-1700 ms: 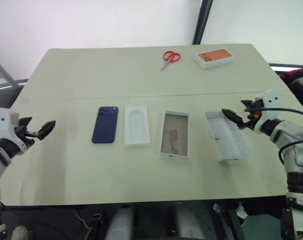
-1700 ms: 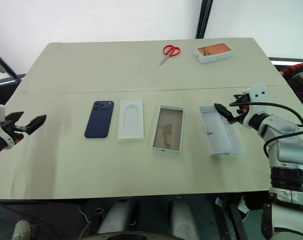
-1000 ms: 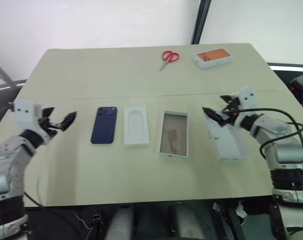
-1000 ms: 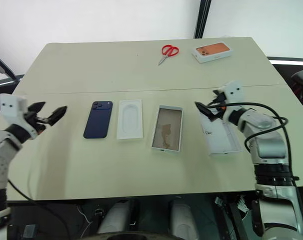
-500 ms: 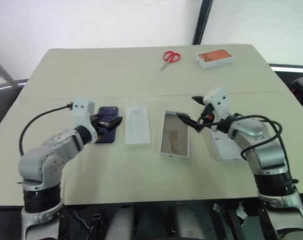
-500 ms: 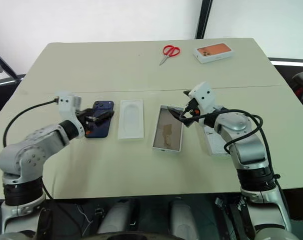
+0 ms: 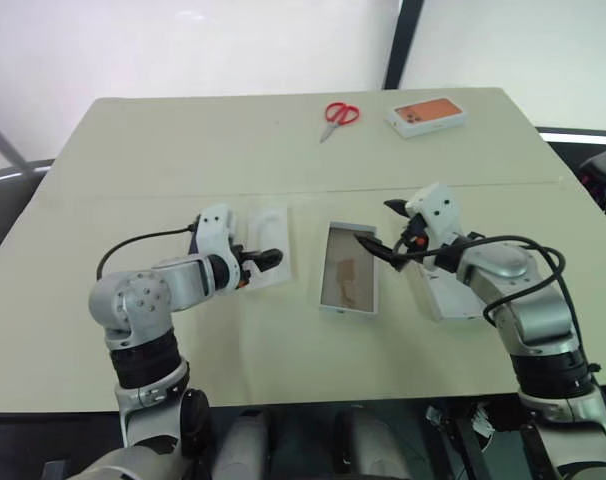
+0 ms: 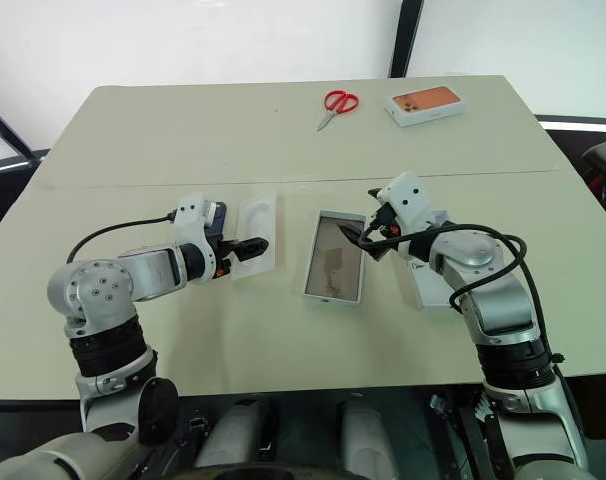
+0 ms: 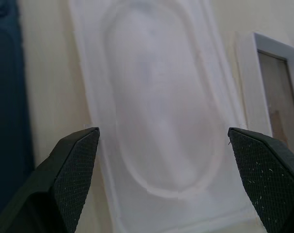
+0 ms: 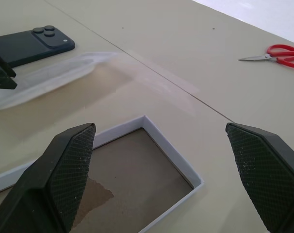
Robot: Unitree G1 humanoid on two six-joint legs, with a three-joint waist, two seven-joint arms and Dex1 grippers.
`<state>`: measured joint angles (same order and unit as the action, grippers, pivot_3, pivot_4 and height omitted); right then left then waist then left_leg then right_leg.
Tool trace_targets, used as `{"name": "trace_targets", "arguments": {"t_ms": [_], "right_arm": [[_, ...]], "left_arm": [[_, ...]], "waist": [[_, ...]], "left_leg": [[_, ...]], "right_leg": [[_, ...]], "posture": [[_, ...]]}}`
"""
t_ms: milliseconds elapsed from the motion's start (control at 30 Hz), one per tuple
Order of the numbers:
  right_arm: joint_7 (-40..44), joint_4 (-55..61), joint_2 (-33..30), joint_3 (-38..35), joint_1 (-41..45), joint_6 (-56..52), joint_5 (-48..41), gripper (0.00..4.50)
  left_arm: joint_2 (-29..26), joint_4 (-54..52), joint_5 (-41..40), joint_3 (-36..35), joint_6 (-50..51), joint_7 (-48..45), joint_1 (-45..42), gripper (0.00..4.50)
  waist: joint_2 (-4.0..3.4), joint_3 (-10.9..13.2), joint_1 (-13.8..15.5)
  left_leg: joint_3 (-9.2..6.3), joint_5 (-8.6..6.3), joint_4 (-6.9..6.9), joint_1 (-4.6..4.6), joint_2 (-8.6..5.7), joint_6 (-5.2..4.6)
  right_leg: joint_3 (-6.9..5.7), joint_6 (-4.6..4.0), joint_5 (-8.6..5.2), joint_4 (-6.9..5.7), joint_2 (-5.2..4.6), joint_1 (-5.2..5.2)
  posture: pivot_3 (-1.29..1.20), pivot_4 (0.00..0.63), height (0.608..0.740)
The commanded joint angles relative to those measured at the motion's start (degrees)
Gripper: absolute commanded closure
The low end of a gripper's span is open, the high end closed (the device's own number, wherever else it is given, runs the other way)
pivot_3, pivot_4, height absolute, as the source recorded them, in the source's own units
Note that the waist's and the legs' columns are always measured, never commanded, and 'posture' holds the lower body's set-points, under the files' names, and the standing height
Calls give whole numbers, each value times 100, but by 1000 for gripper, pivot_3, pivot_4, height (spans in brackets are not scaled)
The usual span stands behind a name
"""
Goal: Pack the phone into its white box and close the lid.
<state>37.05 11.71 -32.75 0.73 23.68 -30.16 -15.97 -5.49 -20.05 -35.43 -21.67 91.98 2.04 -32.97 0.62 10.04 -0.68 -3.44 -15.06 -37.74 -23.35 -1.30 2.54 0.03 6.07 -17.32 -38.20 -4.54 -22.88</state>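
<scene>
My gripper will lower the phone (image 9: pixel 10 116) edge first, and the phone will tip flat and fit snugly inside, because raised sides surround the white box's long, narrow opening (image 7: pixel 350 268).
The dark blue phone (image 10: pixel 30 44) lies flat on the table, left of the white insert (image 7: pixel 270 243) with the oval recess. My left gripper (image 7: pixel 260 262) holds that insert by its long edges, lifting it off the table; the phone's edge (image 9: pixel 6 97) runs beside it. The white box (image 7: pixel 350 268) with a tan floor lies open in the middle. My right gripper (image 7: pixel 379 226) stands open above the box's far right corner, empty. The lid (image 7: pixel 449 292) lies inside up to the right, partly hidden under my right arm.
Red scissors (image 7: pixel 339 114) and a white box with an orange top (image 7: pixel 428 113) lie at the table's far side. A seam runs across the table (image 7: pixel 133 330) behind the row of parts.
My left arm has swung in from the table's left side, past the phone, and now lifts the insert. My right gripper came in from the lid to the box's corner, then held.
</scene>
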Motion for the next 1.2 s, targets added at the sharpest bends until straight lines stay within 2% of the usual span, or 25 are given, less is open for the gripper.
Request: {"name": "trace_targets", "arguments": {"t_ms": [33, 333, 700, 833, 967, 1067, 1200], "right_arm": [[33, 292, -86, -97, 0, 28, -13, 0], [96, 339, -101, -61, -33, 1, -6, 0], [174, 474, -140, -51, -81, -49, -32, 0], [355, 691, -214, -62, -168, -167, -180, 0], [979, 1332, -547, -67, -529, -400, -705, 0], [1143, 1574, -687, -34, -665, -489, -849, 0], [1211, 1693, -781, 42, -744, -519, -871, 0]], "left_arm": [[46, -255, 89, -87, -100, -58, -208, 57], [239, -303, 368, -165, -27, -36, -371, 57], [342, 54, 900, 96, 32, -2, -404, 57], [424, 261, 893, 148, 52, -17, -421, 57], [468, 380, 847, 139, 52, 5, -445, 57], [480, 464, 872, 85, 52, 23, -472, 57], [492, 555, 927, -13, 52, 46, -527, 1920]], "waist": [[0, 0, 6], [1, 0, 5], [1, 1, 12], [3, 1, 9], [2, 1, 17], [2, 1, 14], [3, 1, 20]], "left_leg": [[0, 2, 0, 0, 0, 3], [1, 2, -1, -1, -3, 4], [1, 2, -1, -2, -4, 4], [0, 2, -1, -2, -6, 3], [-2, -2, -1, -1, -5, -4], [-3, -6, -3, 1, -5, -10], [-4, -8, -4, 4, -7, -15]], "right_leg": [[0, 0, 0, 0, -1, 0], [0, 0, 0, 3, -5, 1], [0, 0, 0, 3, -5, 1], [0, 0, 0, 4, -7, 2], [-2, 0, 0, 6, -6, 4], [-2, 0, 0, 5, -8, 9], [-3, 1, 0, 6, -8, 13]], "posture": [[0, 150, 740], [0, 150, 740], [0, 150, 740], [0, 150, 740], [0, 150, 740], [0, 150, 740], [0, 150, 740]]}}
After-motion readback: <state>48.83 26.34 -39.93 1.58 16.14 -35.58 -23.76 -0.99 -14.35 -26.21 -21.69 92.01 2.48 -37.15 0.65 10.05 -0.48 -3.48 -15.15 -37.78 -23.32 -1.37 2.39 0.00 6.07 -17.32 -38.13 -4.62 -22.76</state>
